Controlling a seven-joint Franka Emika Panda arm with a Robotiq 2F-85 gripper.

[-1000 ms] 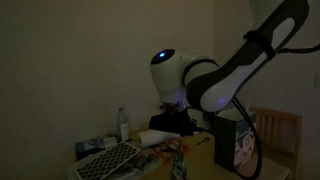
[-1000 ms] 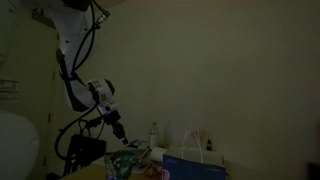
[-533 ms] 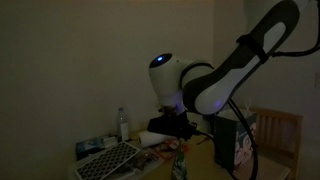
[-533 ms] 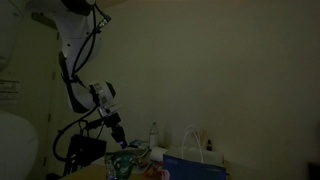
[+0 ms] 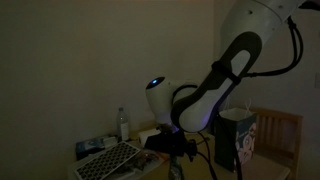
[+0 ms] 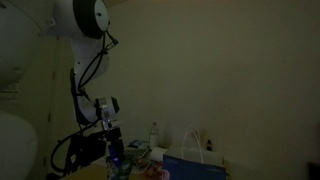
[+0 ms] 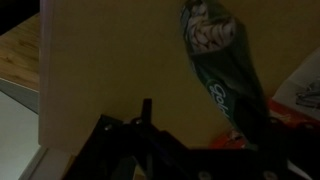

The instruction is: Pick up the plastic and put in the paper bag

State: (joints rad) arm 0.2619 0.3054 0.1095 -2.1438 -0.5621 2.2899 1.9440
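Note:
Next, my gripper lifts clear, moves over the wrapper's body [image 7: 219, 60] and comes down around it, because the green wrapper's near end [image 7: 243, 100] lies against one finger, off the middle of the fingers.
My gripper [image 6: 113, 158] hangs low over the cluttered left end of the table, pointing down. In the dim wrist view a green, shiny wrapper with pale print, the plastic [image 7: 214, 62], lies on a tan surface just ahead of one dark finger [image 7: 147, 108]. The rest of the jaws is lost in darkness. The paper bag [image 5: 238, 136] stands upright with thin handles, apart from my gripper [image 5: 177, 152]; the paper bag [image 6: 196, 166] shows in both exterior views.
A clear water bottle [image 5: 123, 123] stands at the back of the table. A grid-patterned tray [image 5: 108, 160] lies at the front corner. Red packets [image 7: 300, 96] lie beside the wrapper. A wooden chair [image 5: 285, 135] stands behind the bag.
The arm has swung down: the wrist dropped from well above the table to just over the clutter, and the gripper now points down at a slight tilt.

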